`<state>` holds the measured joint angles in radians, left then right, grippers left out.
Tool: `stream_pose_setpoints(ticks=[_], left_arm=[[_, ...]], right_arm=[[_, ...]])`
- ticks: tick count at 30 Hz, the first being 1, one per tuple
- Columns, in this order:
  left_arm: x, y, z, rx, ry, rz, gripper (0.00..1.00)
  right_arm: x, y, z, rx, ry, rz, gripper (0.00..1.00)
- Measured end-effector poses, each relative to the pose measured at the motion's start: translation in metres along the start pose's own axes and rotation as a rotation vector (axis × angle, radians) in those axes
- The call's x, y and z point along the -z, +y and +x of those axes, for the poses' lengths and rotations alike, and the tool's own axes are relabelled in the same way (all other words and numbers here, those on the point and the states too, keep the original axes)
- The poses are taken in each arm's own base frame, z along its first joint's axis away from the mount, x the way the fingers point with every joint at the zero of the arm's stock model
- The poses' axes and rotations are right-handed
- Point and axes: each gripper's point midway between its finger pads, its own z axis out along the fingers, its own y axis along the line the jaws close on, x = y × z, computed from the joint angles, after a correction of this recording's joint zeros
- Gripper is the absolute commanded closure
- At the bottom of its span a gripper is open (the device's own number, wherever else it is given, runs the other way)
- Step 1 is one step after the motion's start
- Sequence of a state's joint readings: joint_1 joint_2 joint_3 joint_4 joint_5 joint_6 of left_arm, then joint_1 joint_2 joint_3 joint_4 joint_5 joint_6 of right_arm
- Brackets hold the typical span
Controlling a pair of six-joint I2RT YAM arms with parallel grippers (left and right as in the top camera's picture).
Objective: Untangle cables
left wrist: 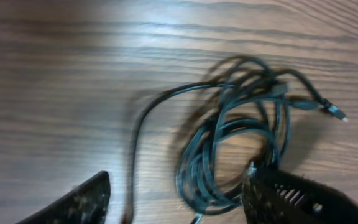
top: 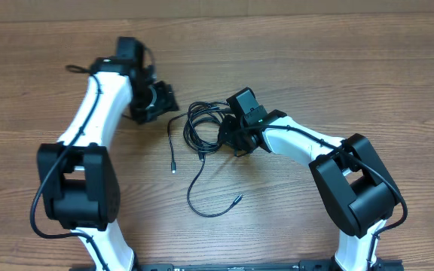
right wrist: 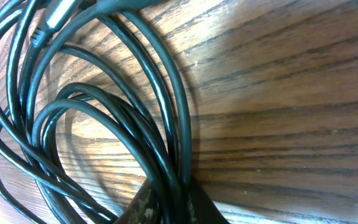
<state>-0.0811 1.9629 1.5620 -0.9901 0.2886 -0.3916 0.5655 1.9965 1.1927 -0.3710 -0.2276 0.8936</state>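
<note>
My gripper will pull a piece of the cables (left wrist: 214,140) out in a long arc when I lift it, because the coil's loops lie loosely with open gaps (left wrist: 240,148).
The cables (top: 202,129) are thin black cords in a tangled coil at the table's middle. Two loose ends trail toward the front, each with a small plug, one at the left (top: 173,170) and one lower right (top: 237,200). My right gripper (top: 230,134) is at the coil's right edge and is shut on several strands of the cables (right wrist: 166,180). My left gripper (top: 159,100) is open and empty, just left of the coil. In the left wrist view the coil (left wrist: 241,143) lies between and beyond its fingers (left wrist: 176,202), and a silver-tipped plug (left wrist: 335,112) sticks out at the right.
The table is bare brown wood (top: 315,60). Both white arms reach in from the front edge. A thicker black robot cable (top: 77,69) runs by the left arm.
</note>
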Motion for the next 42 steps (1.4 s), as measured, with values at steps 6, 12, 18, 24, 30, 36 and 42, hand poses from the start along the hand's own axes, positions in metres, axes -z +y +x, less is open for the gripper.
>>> stream_pose_setpoints(ticks=[6,12,18,24,30,36,42], left_arm=[[-0.026,-0.041,-0.001,-0.142,-0.125,-0.066,0.63],[-0.06,-0.046,0.018,-0.164,-0.141,-0.069,0.71],[-0.078,-0.028,0.021,-0.147,-0.169,-0.108,0.8],[-0.081,-0.026,0.02,-0.133,-0.185,-0.103,0.85],[-0.081,-0.027,0.02,-0.13,-0.187,-0.102,0.96],[-0.072,-0.042,0.018,-0.104,-0.126,0.036,0.96],[-0.022,-0.05,0.005,0.049,0.045,0.542,0.96]], right_arm=[[0.0,0.0,0.0,0.0,0.0,0.0,0.88],[0.0,0.0,0.0,0.0,0.0,0.0,0.87],[0.0,0.0,0.0,0.0,-0.001,0.0,0.87],[0.0,0.0,0.0,0.0,-0.001,0.0,0.88],[0.0,0.0,0.0,0.0,-0.001,0.0,0.87],[0.0,0.0,0.0,0.0,-0.002,0.002,0.87],[0.0,-0.001,0.0,0.0,-0.001,0.003,0.87]])
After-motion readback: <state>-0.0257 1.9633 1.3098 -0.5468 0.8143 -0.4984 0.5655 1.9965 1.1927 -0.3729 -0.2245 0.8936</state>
